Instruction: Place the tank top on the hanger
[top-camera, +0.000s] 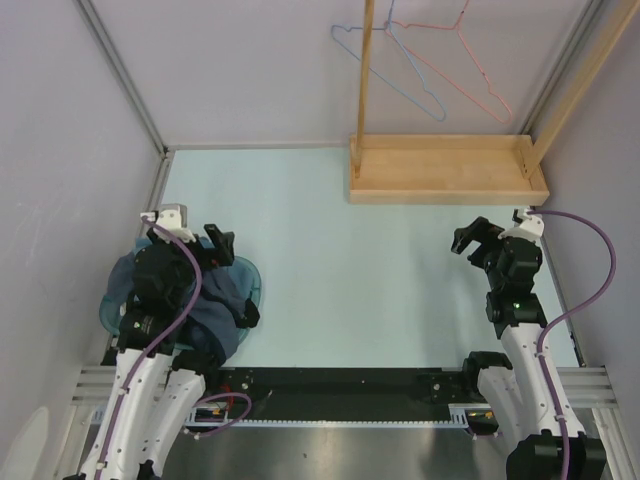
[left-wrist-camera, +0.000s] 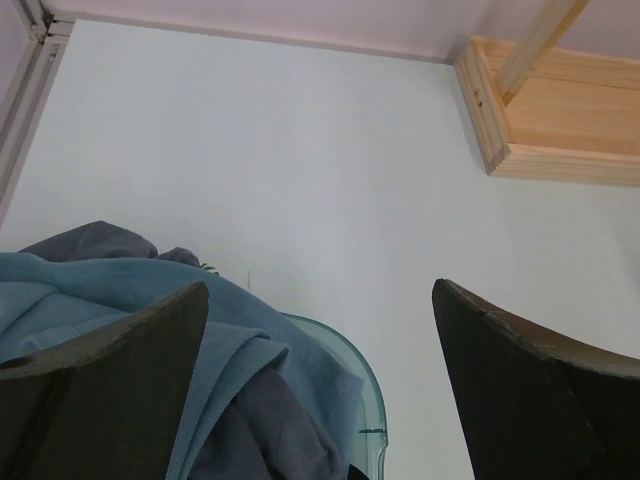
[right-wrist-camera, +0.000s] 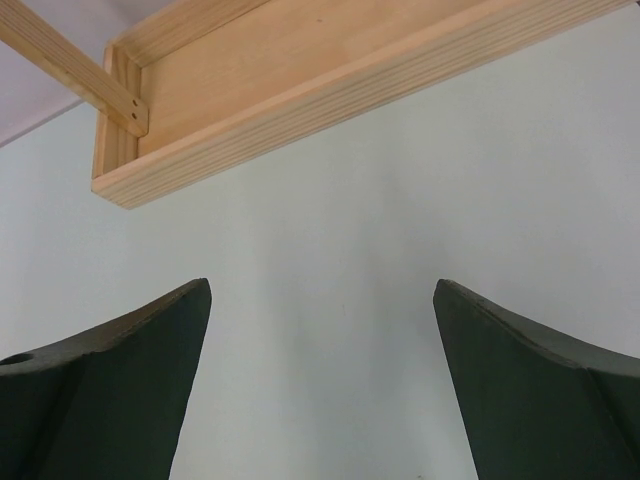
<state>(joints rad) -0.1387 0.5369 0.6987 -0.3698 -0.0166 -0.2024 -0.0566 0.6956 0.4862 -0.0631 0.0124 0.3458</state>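
Note:
My gripper is about to lift the tank top (left-wrist-camera: 238, 312) from the basket. The tank top will come free alone, because it lies loosely over the navy clothes (left-wrist-camera: 280, 425).
The tank top (left-wrist-camera: 285, 345), teal-blue fabric, lies draped over a heap of clothes in a translucent teal basket (left-wrist-camera: 368, 385) at the table's left (top-camera: 256, 285). From above, the tank top (top-camera: 123, 280) shows beside my left arm. My left gripper (left-wrist-camera: 320, 290) hovers open over the basket's right edge (top-camera: 235, 278), with its left finger above the fabric and nothing between the fingers. The hanger (top-camera: 398, 72), thin light-blue wire, hangs from the wooden rack at the back right. My right gripper (right-wrist-camera: 322, 285) is open and empty above bare table, just in front of the rack (top-camera: 478, 236).
A pink wire hanger (top-camera: 470, 60) hangs beside the blue one. The wooden rack's base tray (top-camera: 450, 172) sits on the table at the back right, with an upright post (top-camera: 362, 80). Darker navy clothes (left-wrist-camera: 270, 425) lie under the tank top. Walls enclose the table on three sides.

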